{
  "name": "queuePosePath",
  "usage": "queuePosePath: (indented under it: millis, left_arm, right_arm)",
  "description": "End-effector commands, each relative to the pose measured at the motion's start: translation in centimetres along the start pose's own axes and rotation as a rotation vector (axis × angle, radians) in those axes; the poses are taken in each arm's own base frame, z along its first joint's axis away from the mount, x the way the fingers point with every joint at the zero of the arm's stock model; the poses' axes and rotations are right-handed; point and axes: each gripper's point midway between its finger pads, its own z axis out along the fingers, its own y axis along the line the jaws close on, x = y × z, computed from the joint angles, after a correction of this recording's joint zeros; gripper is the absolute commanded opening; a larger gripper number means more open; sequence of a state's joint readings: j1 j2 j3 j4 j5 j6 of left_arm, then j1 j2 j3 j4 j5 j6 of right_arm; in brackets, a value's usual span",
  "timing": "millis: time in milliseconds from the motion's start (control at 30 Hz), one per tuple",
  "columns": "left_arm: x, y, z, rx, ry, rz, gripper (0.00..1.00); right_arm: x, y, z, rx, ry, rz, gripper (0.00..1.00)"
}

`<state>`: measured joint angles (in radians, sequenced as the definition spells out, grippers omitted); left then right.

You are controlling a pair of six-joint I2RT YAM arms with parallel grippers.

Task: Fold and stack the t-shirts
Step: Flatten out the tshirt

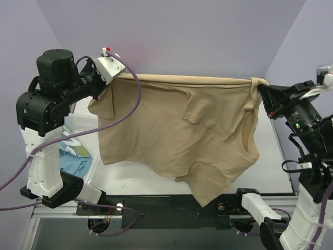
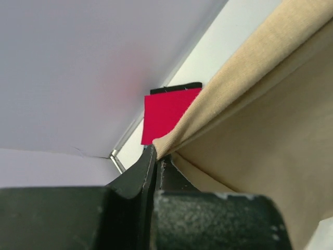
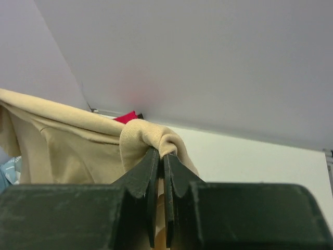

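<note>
The t-shirt's lower part (image 1: 202,182) sags toward the near rail, so my right gripper should pull back together with my left gripper and lay it flat over the white table (image 1: 143,179).
A tan-beige t-shirt (image 1: 177,130) hangs in the air, stretched between my two grippers, its lower part drooping toward the table's near edge. My left gripper (image 1: 110,78) is shut on its upper left corner; the left wrist view shows the jaws pinching the cloth (image 2: 250,104). My right gripper (image 1: 258,88) is shut on the upper right corner, cloth (image 3: 151,136) bunched over the tips. A red shirt (image 2: 166,112) with a black one beneath lies folded at the table's back; it peeks out in the right wrist view (image 3: 126,116). Light blue shirts (image 1: 73,161) lie in the basket.
A white mesh basket (image 1: 83,125) stands at the left, behind the left arm. The white table (image 1: 130,179) shows under the hanging shirt. Lilac walls close in the back and sides. A black rail (image 1: 156,205) runs along the near edge.
</note>
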<state>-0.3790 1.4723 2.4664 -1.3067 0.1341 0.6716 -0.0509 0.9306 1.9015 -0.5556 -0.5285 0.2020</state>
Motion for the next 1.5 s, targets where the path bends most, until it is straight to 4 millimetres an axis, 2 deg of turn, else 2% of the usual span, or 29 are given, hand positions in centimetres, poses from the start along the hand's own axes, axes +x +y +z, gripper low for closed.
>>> queuePosePath:
  millis: [0,100,200,300,333,367,400,433,467,500,533,633,733,867,900,933,967,1000,1100,1133,1167,1200,1233,1267,1300,1367,1400,1433,1467]
  left_arm:
    - [3.3,0.6,0.3,-0.051,0.137,-0.066,0.0]
    - [3.6,0.9,1.5,-0.054,0.154,-0.054,0.0]
    - [3.2,1.4,4.2,-0.046,0.135,-0.044,0.0]
    - [2.6,2.8,9.9,-0.061,0.1,-0.032,0.0]
    - [3.0,3.2,12.3,-0.071,0.108,-0.037,0.0]
    - [1.8,4.6,13.3,-0.124,0.06,-0.032,0.0]
    - [1.9,5.2,15.3,-0.144,0.054,-0.037,0.0]
    - [0.4,7.4,15.9,-0.235,0.003,-0.033,0.0]
    - [0.8,8.1,17.4,-0.268,0.01,-0.038,0.0]
    - [-0.7,10.2,17.4,-0.358,-0.045,-0.041,0.0]
    - [-0.3,10.6,19.0,-0.375,-0.042,-0.04,0.0]
    - [-2.3,12.6,19.5,-0.452,-0.126,-0.027,0.0]
    - [-2.6,12.3,20.6,-0.433,-0.146,-0.004,0.0]
    - [-1.5,10.6,22.0,-0.361,-0.115,0.011,0.0]
    - [-1.3,10.0,22.2,-0.338,-0.106,0.012,0.0]
    - [-0.9,9.4,22.5,-0.313,-0.096,0.011,0.0]
    - [-0.4,8.3,22.8,-0.265,-0.084,0.012,0.0]
    - [0.9,7.1,23.3,-0.215,-0.04,0.018,0.0]
    - [3.0,1.4,24.5,0.012,0.005,0.088,0.0]
    - [5.5,-1.2,25.0,0.103,0.069,0.092,0.0]
    - [5.5,-3.2,24.5,0.177,0.062,0.133,0.0]
    - [8.2,-6.5,24.7,0.287,0.126,0.134,0.0]
    - [8.3,-8.3,24.1,0.341,0.13,0.172,0.0]
    - [11.2,-11.6,23.9,0.442,0.199,0.171,0.0]
    - [11.6,-13.5,23.3,0.495,0.208,0.207,0.0]
    - [16.2,-19.4,21.9,0.68,0.299,0.242,0.0]
    - [17.2,-20.9,21.2,0.734,0.313,0.248,0.01]
    - [19.2,-23.1,20.2,0.811,0.347,0.263,0.07]
    - [20.0,-24.3,19.7,0.854,0.356,0.26,0.24]
  right_arm:
    - [-1.3,-3.1,0.3,0.153,-0.083,-0.06,0.0]
    - [0.1,-4.8,1.2,0.211,-0.04,-0.045,0.0]
    - [2.5,-6.2,5.0,0.197,0.023,0.032,0.0]
    - [5.1,-7.8,11.9,0.119,0.111,0.137,0.0]
    - [3.6,-7.8,13.0,0.105,0.08,0.133,0.0]
    - [5.3,-9.5,16.1,0.113,0.127,0.162,0.0]
    - [3.7,-9.9,17.2,0.113,0.092,0.149,0.0]
    - [5.2,-11.8,19.8,0.137,0.121,0.17,0.0]
    - [2.4,-11.7,20.2,0.131,0.051,0.151,0.0]
    - [3.7,-14.1,22.4,0.162,0.062,0.202,0.0]
    - [1.1,-13.9,22.5,0.146,-0.005,0.214,0.0]
    - [-1.1,-17.2,24.1,0.148,-0.124,0.337,0.0]
    - [-2.2,-18.4,23.1,0.154,-0.158,0.378,0.0]
    - [0.1,-18.8,21.2,0.174,-0.085,0.36,0.0]
    - [2.3,-19.4,21.1,0.192,-0.034,0.38,0.0]
    - [2.3,-18.6,20.1,0.185,-0.021,0.349,0.0]
    - [4.9,-19.2,19.9,0.206,0.042,0.367,0.0]
    - [5.1,-18.6,18.9,0.206,0.058,0.352,0.0]
    - [13.5,-19.7,16.4,0.292,0.251,0.464,0.0]
    - [14.9,-19.6,14.9,0.321,0.282,0.487,0.0]
    - [18.9,-20.0,13.6,0.36,0.363,0.54,0.0]
    - [20.1,-20.1,12.0,0.4,0.398,0.558,0.0]
    - [23.4,-20.5,10.3,0.462,0.467,0.592,0.0]
    - [25.0,-20.7,8.0,0.537,0.525,0.61,0.0]
    - [27.9,-21.8,5.9,0.65,0.59,0.618,0.0]
    - [31.8,-22.4,2.2,0.768,0.693,0.65,0.0]
    - [34.3,-22.1,0.6,0.797,0.75,0.677,0.0]
    - [35.3,-21.9,0.1,0.805,0.773,0.687,0.02]
    - [37.6,-21.3,-0.5,0.804,0.834,0.711,0.05]
